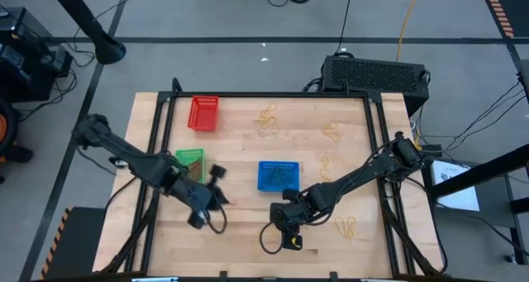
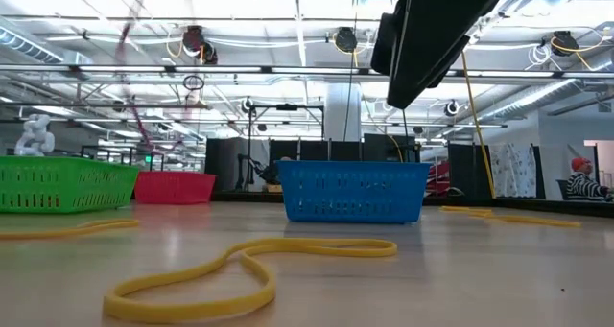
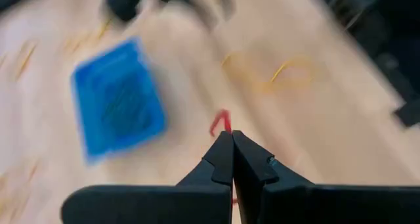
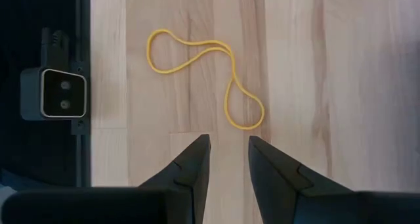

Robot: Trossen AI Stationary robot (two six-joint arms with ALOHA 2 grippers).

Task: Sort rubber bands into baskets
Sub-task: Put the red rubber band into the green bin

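Note:
The robot's left gripper should go on carrying its matching red rubber band to the green basket (image 1: 191, 156), which holds red rubber bands, until the band hangs over that basket's pile (image 1: 196, 169).
My left gripper (image 3: 231, 144) is shut on a red rubber band (image 3: 222, 124) and stands above the table (image 1: 248, 141) between the green basket (image 1: 191, 162) and the blue basket (image 1: 278, 175). The red basket (image 1: 203, 113) stands at the far left. My right gripper (image 4: 228, 145) is open near the table's front edge and points down. A yellow rubber band (image 4: 203, 73) lies flat on the wood just beyond its fingertips. In the low view this yellow rubber band (image 2: 249, 265) lies in front of the blue basket (image 2: 353, 191). My left gripper pinches the red rubber band between its two shut fingertips. A short red bend (image 3: 223, 122) sticks out beyond the tips, and another red bit (image 3: 233, 201) shows under the fingers. The fingers slant down toward the table. The view is blurred, so the rest of the band cannot be made out.
More yellow rubber bands lie at the far middle (image 1: 266, 117), the far right (image 1: 331, 133), the right (image 1: 328, 164) and the near right (image 1: 347, 226). The low camera (image 4: 62, 92) sits at the front edge beside my right gripper. A black cable loop (image 1: 269, 236) lies near it.

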